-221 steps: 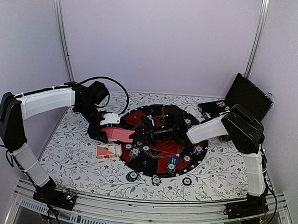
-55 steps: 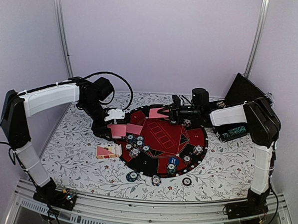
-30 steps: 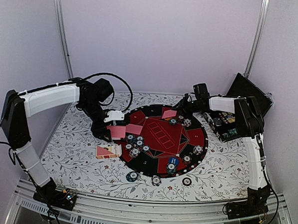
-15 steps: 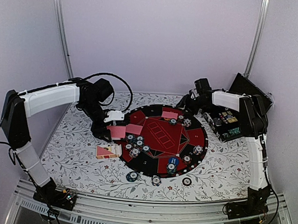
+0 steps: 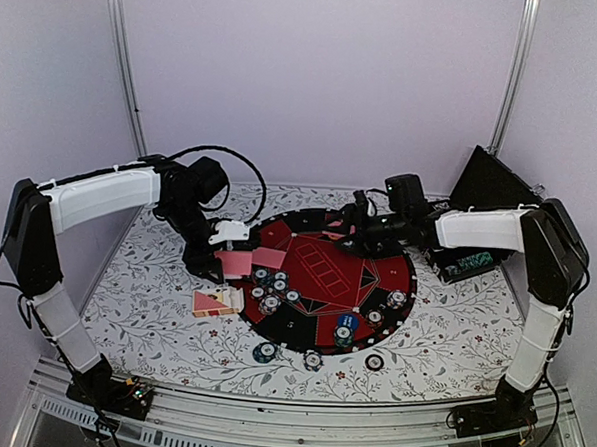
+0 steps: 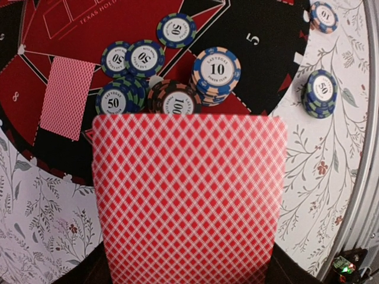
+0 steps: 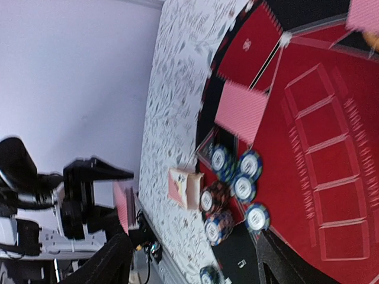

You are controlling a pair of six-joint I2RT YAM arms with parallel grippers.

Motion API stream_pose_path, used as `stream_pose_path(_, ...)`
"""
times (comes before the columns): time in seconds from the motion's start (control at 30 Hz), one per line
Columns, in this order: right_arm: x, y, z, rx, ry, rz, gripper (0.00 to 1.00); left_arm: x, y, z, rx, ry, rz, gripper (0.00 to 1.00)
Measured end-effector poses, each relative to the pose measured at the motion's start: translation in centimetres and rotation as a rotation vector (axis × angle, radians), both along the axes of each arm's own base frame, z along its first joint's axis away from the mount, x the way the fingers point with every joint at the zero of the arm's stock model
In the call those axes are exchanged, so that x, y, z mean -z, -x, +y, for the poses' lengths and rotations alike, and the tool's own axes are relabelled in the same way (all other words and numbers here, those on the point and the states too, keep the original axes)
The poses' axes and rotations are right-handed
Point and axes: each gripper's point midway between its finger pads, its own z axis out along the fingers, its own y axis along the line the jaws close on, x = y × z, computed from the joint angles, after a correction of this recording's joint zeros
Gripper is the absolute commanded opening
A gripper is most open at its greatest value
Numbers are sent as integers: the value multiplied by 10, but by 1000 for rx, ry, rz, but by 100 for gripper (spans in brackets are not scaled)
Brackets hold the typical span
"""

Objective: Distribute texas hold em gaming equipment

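The deck's free edge [image 5: 247,264] sticks out from my left gripper toward the mat, so my open right gripper should now move toward that edge until it pinches one card [image 5: 238,264].
My left gripper [image 5: 224,252] is shut on a deck of red-backed playing cards [image 6: 188,195] at the mat's left rim; the deck hides the jaws in the left wrist view. One card [image 5: 270,257] lies face down on the round red-and-black mat [image 5: 326,275] beside it, also in the left wrist view as a card [image 6: 66,97]. Poker chips [image 6: 216,70] cluster close by. My right gripper [image 5: 352,221] hovers open and empty over the mat's far side, its fingers [image 7: 112,260] spread wide. Just under it lies a second card [image 5: 330,228], partly hidden.
A card box [image 5: 214,302] lies left of the mat. Loose chips [image 5: 313,360] sit on the flowered cloth near the front edge, and more chips [image 5: 345,326] on the mat's near right. The black hinged case [image 5: 491,189] stands open at the back right.
The right gripper's jaws have opened, leaving a card on the mat's far side. That arm drew back right, then swung in over the mat. The left arm stayed still.
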Motion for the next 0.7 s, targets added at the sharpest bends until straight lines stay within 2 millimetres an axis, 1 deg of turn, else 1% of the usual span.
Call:
stream_pose_path(0.07,9,37,27,-84,-38,55,76,0,0,0,0,0,0,22)
stream_pose_path(0.13,9,66,50,-159,-81,87,77,0,0,0,-1,0,0,22)
stream_pose_path(0.2,3,87,72,-221,-131,102,77,0,-1,0,-2,1,-1,23)
stream_pose_path(0.27,-2,100,88,-263,-169,111,77,0,-1,-1,-3,2,-1,22)
stream_pose_path(0.33,-4,103,99,-283,-197,122,78,-1,-1,-1,-4,3,-3,22)
stream_pose_path(0.43,-3,98,114,-295,-232,136,77,-1,-2,-1,-7,4,-3,22)
stream_pose_path(0.53,3,94,126,-298,-250,156,77,-3,-2,-2,-7,7,-5,22)
stream_pose_path(0.7,13,93,140,-311,-268,192,77,-5,-4,-3,-10,11,-10,22)
